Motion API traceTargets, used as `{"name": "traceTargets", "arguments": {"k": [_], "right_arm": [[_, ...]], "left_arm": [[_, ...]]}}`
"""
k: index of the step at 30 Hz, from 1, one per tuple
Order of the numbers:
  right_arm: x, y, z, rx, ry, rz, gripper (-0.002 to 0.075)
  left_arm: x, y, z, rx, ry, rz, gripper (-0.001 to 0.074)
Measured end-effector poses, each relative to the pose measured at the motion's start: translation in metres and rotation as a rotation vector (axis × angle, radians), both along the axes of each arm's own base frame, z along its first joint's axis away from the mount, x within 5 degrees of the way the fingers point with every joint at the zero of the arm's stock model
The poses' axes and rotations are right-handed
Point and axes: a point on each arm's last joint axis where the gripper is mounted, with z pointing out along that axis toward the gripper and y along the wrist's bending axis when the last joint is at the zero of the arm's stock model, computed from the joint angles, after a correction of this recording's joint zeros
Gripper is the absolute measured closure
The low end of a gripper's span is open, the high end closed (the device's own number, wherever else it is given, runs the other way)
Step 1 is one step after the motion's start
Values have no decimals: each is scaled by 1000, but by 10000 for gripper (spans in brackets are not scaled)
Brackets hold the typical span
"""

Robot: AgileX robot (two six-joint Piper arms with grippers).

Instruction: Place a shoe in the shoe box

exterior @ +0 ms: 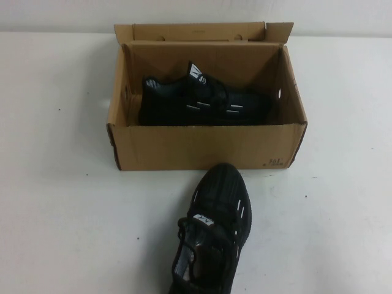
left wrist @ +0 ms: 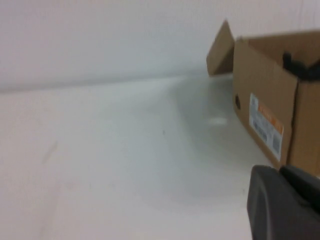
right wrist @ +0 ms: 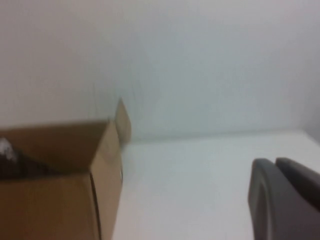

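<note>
My right gripper should turn the shoe lengthwise [exterior: 214,223] before putting it in, because the black shoe in front points its toe [exterior: 224,174] at the shoe box's long side.
The brown cardboard shoe box [exterior: 202,147] stands open at the middle back of the table, its lid flap up behind. One black shoe [exterior: 196,98] lies inside it, toe to the right. A second, identical black shoe [exterior: 214,233] lies on the table just in front of the box, toe pointing at the box. Neither gripper shows in the high view. My left gripper [left wrist: 282,170] is shut and empty, low over the table left of the box [left wrist: 260,85]. My right gripper [right wrist: 276,161] is shut and empty, to the right of the box [right wrist: 60,200].
The white table [exterior: 61,202] spreads wide on both sides of the box. A white wall [exterior: 61,12] runs along its far edge. The box carries a white and orange label [left wrist: 267,125] on its left end.
</note>
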Motion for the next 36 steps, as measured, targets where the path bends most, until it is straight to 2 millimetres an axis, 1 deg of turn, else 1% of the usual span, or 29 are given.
{"name": "traceTargets", "arguments": {"k": [5, 9, 13, 18, 23, 24, 26, 27, 29, 31, 33, 34, 35, 36], "right_arm": [[-8, -1, 29, 10, -330, -7, 743], [-19, -1, 46, 18, -549, -10, 743], [-24, -2, 52, 23, -637, -11, 743], [-29, -3, 57, 46, -712, -19, 743], [-41, -6, 68, 81, -871, -25, 743], [-45, -6, 76, 101, -905, -16, 743], [-55, -6, 98, 162, -976, 25, 743], [-61, -6, 111, 200, -1002, 54, 743], [-70, -6, 134, 263, -997, 103, 743], [-80, -6, 159, 305, -950, 136, 743], [-90, -5, 177, 322, -894, 150, 743], [-95, -5, 187, 326, -856, 152, 743], [-99, -5, 196, 327, -833, 154, 743], [-100, -4, 204, 329, -784, 153, 743]], "left_arm": [[-3, 0, 28, -42, -306, -7, 736], [-12, 0, 50, -126, -561, -27, 737], [-20, 1, 61, -169, -704, -44, 737], [-24, 2, 66, -185, -778, -50, 737], [-38, 3, 80, -310, -951, -111, 737], [-41, 4, 87, -336, -985, -125, 737], [-49, 5, 105, -362, -1041, -144, 737], [-54, 5, 117, -370, -1064, -151, 737], [-64, 6, 140, -376, -1077, -155, 737], [-74, 8, 164, -380, -1050, -152, 737], [-84, 9, 187, -378, -996, -143, 737], [-86, 9, 198, -375, -955, -136, 737], [-84, 9, 207, -374, -906, -130, 737], [-81, 9, 216, -375, -839, -121, 737]]}}
